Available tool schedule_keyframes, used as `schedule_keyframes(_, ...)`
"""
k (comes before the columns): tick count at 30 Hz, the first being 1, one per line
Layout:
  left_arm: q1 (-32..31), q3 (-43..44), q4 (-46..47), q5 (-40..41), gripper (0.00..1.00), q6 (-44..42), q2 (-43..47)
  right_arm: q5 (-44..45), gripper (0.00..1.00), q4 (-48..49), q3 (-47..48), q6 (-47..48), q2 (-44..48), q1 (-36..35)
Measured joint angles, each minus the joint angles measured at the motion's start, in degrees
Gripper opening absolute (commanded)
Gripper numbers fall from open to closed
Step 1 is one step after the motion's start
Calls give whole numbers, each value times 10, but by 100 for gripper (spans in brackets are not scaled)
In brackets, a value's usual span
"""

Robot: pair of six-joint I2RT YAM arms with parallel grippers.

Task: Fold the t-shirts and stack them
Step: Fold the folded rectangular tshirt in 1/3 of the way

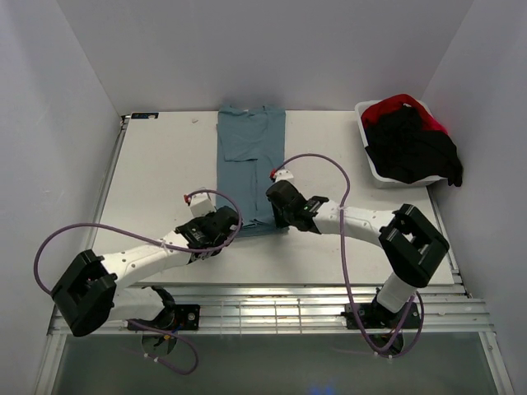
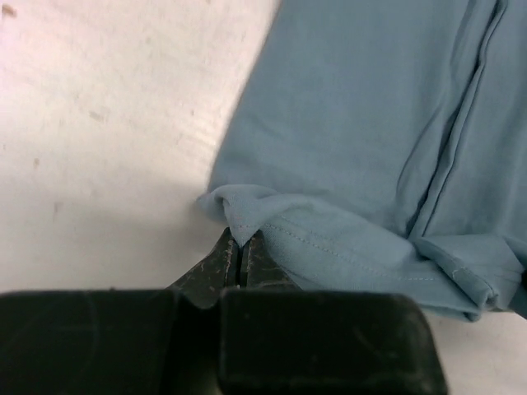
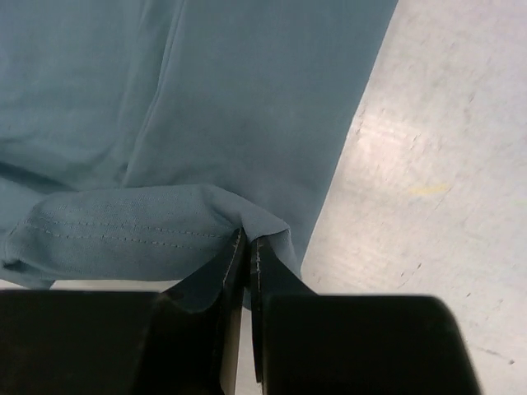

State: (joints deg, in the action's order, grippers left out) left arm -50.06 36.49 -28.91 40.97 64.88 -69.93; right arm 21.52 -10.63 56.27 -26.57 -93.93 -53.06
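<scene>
The robot's grippers hold both hem corners [image 2: 239, 207], and the t-shirt's folded-in strip lies flat ahead. The left gripper should go on carrying the hem until it gets to the strip's middle [image 1: 249, 171].
A dusty teal-blue t-shirt [image 1: 251, 160] lies as a long narrow strip down the middle of the table, sides folded in. My left gripper [image 1: 233, 220] is shut on its near left hem corner [image 2: 239, 216]. My right gripper [image 1: 275, 216] is shut on its near right hem corner [image 3: 251, 222]. In both wrist views the pinched hem bunches up just above the fingertips, with the stitched hem line running between the two corners. A black t-shirt [image 1: 412, 148] and a red t-shirt [image 1: 395, 105] lie heaped at the back right.
A white plastic tub [image 1: 370, 164] at the table's back right holds the black and red heap, which spills over its right rim. Bare white table [image 1: 156, 181] lies left of the shirt. Purple cables loop over both arms. Walls close in the table's sides and back.
</scene>
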Motion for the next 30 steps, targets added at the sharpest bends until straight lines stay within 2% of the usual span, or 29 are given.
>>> schedule_keyframes(5, 73, 8, 107, -25, 0, -97, -30, -11, 8, 0, 63, 31, -42, 46)
schedule_keyframes(15, 156, 136, 234, -91, 0, -239, -216, -37, 8, -5, 229, 93, -153, 112)
schedule_keyframes(21, 210, 178, 277, -126, 0, -288, -279, -54, 8, -19, 320, 120, -220, 146)
schedule_keyframes(30, 246, 249, 309, -161, 0, -319, -348, -73, 8, -37, 377, 137, -284, 183)
